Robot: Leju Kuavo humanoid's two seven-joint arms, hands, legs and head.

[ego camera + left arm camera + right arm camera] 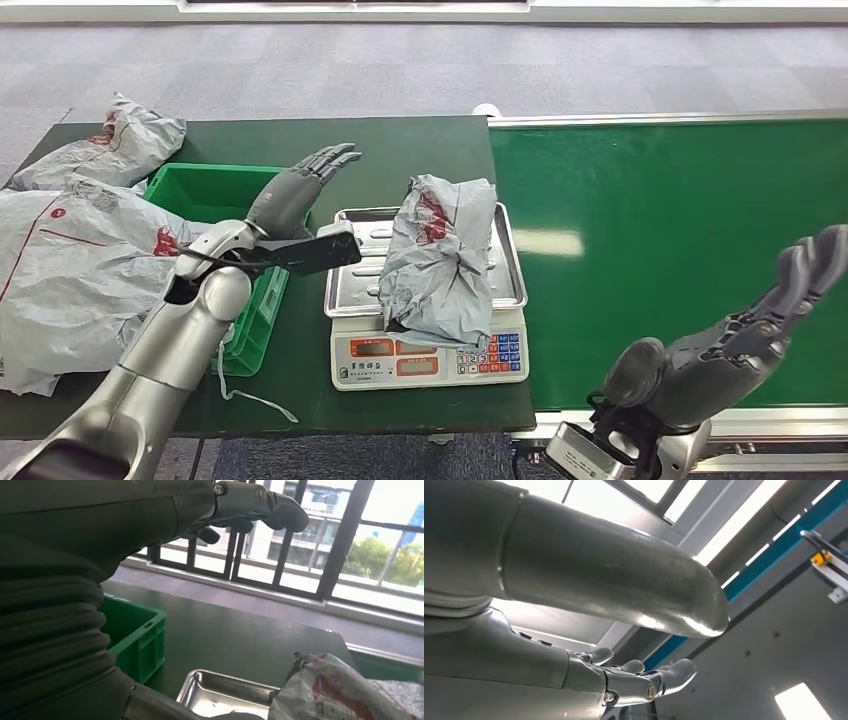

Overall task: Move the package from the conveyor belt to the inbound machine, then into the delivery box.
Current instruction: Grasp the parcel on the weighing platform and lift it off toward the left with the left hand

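My gripper is going to lift the package (437, 284), and loose creases (449, 252) gather across the grey package's middle. The package will then pinch in there and spread out at both ends.
A crumpled grey package (440, 258) with red print lies on the steel tray of the weighing scale (352, 290); the same package (350, 690) appears in the left wrist view over the tray's corner (210, 690). My left hand (300, 190) hovers open above the table, between the green box (205, 190) and the scale, fingers stretched out and holding nothing. My right hand (770, 310) is raised over the near edge of the green conveyor belt (670, 200), open and empty, its fingers (644, 677) extended.
Several large grey mail bags (70, 250) are piled at the table's left, beside and partly over the green box (137, 640). A loose white cord (250, 395) lies near the table's front edge. The belt surface carries nothing.
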